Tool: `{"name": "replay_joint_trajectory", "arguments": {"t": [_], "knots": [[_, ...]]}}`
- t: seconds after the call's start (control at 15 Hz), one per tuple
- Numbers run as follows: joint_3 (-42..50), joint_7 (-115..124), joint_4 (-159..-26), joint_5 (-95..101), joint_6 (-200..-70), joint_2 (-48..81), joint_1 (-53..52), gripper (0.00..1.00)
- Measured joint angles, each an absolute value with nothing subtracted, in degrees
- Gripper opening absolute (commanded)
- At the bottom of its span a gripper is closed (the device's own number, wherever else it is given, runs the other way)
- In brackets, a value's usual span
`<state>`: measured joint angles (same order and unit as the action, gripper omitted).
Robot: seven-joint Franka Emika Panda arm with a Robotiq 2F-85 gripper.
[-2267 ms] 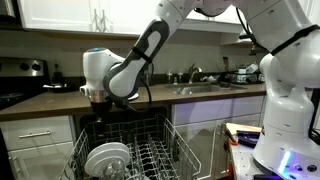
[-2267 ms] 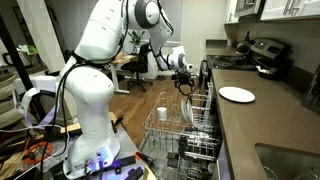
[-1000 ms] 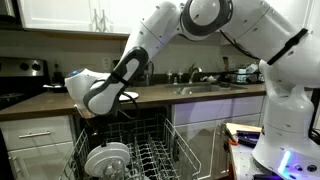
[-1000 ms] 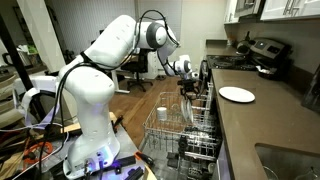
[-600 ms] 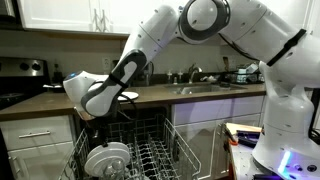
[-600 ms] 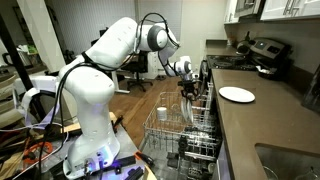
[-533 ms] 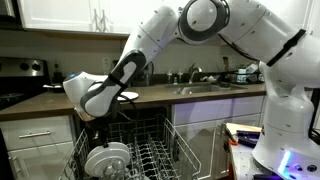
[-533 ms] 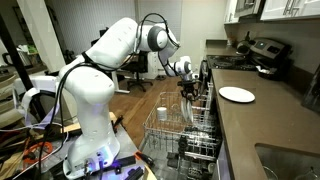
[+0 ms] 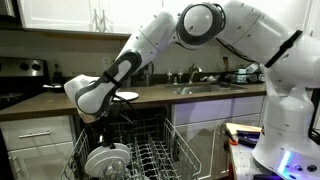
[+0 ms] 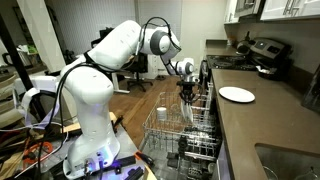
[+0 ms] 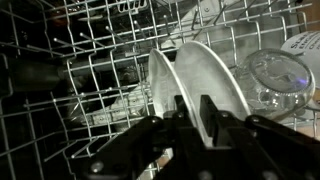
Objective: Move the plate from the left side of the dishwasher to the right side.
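Observation:
The plate's rim [image 11: 178, 80] sits between the gripper's fingers beside the second white dish, so the robot should finish closing its gripper on the rim before lifting the plate.
The dishwasher's wire rack [image 9: 150, 155] [image 10: 185, 125] is pulled out below the counter. White dishes stand upright in its left part, the plate [image 9: 107, 156] [image 11: 207, 68] among them. In the wrist view a second white dish [image 11: 159, 75] stands just right of the plate. My gripper [image 11: 193, 112] [image 10: 186, 95] reaches down into the rack. Its two dark fingers [image 11: 210, 112] sit on either side of the plate's upper rim, still closing on it. In an exterior view the fingertips are at the top of the plates.
An upturned clear glass [image 11: 270, 70] [image 10: 176, 108] stands in the rack beside the plates. Another white plate [image 10: 237, 94] lies on the dark counter. Rack tines surround the plates on all sides. A sink and faucet [image 9: 195, 78] are on the counter.
The jaws have been closing from wide open onto the plate's rim. The wrist has sunk slightly lower into the rack and the arm has leaned further over.

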<state>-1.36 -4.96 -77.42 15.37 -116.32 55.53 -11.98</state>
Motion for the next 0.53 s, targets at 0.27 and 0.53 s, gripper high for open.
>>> {"name": "replay_joint_trajectory", "arguments": {"t": [0.27,0.53], "knots": [[-3.1,-9.7,-76.0,13.1,-116.1,56.1,-9.3,0.37],[-4.3,-10.7,-75.1,11.9,-117.1,56.0,-7.8,0.62]]}}
